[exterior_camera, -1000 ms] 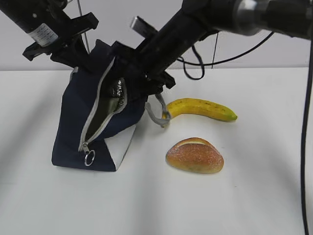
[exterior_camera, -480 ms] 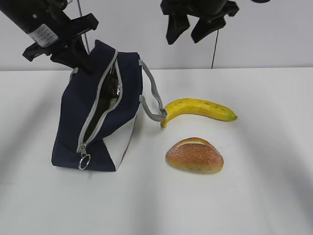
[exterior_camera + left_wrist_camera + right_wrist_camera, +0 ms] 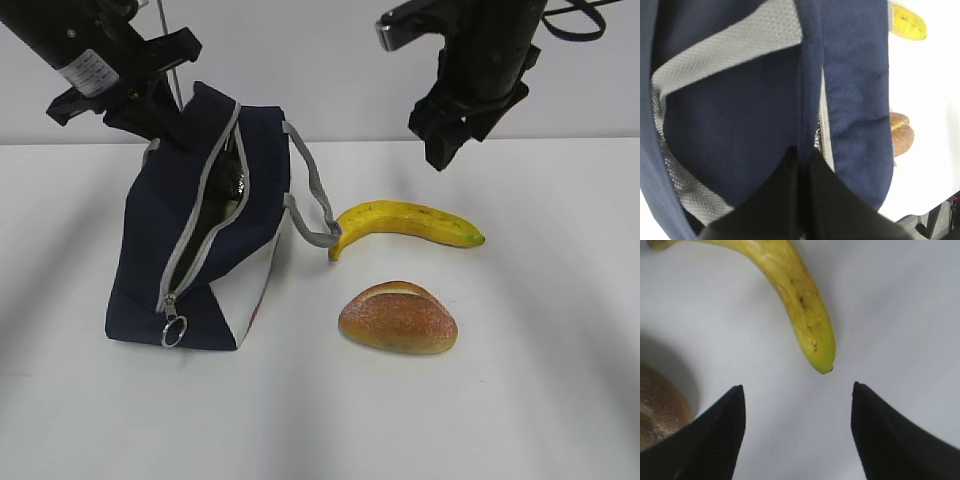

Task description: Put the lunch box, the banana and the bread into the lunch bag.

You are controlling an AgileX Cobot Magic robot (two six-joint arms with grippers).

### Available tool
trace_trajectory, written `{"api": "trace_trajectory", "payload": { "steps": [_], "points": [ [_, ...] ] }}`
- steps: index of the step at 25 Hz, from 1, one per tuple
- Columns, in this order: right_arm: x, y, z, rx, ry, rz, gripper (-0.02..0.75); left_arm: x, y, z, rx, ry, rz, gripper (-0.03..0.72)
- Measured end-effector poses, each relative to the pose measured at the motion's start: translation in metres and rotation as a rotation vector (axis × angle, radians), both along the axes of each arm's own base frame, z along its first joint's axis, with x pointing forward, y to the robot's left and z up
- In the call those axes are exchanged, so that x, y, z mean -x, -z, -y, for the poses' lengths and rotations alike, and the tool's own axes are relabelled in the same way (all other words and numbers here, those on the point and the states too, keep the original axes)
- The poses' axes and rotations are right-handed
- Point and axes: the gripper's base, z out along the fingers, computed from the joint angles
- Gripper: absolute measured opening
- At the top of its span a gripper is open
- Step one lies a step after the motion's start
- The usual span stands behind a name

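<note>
I should expect the lunch box to be in there already when I lower the banana in, because a dark glossy shape (image 3: 229, 180) shows inside the lunch bag's opening (image 3: 208, 214).
The navy lunch bag (image 3: 160, 250) stands at the left with its zipper open and its ring pull (image 3: 175, 330) low at the front. My left gripper (image 3: 175, 132) is shut on the bag's top edge; the left wrist view shows its fingers (image 3: 812, 180) pinching a navy fold (image 3: 740, 105). The yellow banana (image 3: 410, 222) lies right of the bag, and the bread (image 3: 398, 318) in front of it. My right gripper (image 3: 445, 148) hangs open and empty above the banana; its wrist view shows the banana's greenish tip (image 3: 820, 357) just ahead of the gripper (image 3: 797, 390). The lunch box is out of view.
A grey webbing handle (image 3: 318, 205) droops off the bag's right side, close to the banana's stem end. White tabletop (image 3: 540, 380) stretches to the right and front of the bread. The bread's edge (image 3: 660, 415) shows at the right wrist view's lower left.
My right arm has come out of the bag's opening, risen and swung right to above the banana. The bag's mouth has narrowed and its handle dropped back. The left gripper has kept still.
</note>
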Motion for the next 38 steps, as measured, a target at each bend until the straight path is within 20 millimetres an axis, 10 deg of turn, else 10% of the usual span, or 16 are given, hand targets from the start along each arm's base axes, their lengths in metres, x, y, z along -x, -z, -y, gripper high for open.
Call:
{"api": "trace_trajectory", "payload": {
  "steps": [18,38],
  "points": [
    [-0.041,0.09,0.012,0.115,-0.24,-0.071,0.608,-0.001,0.001,-0.003,-0.034,0.005,0.01,0.0],
    [-0.057,0.122,0.027,-0.004,-0.309,-0.076,0.585,-0.001,0.001,-0.003,-0.038,0.005,0.013,0.0]
  ]
}}
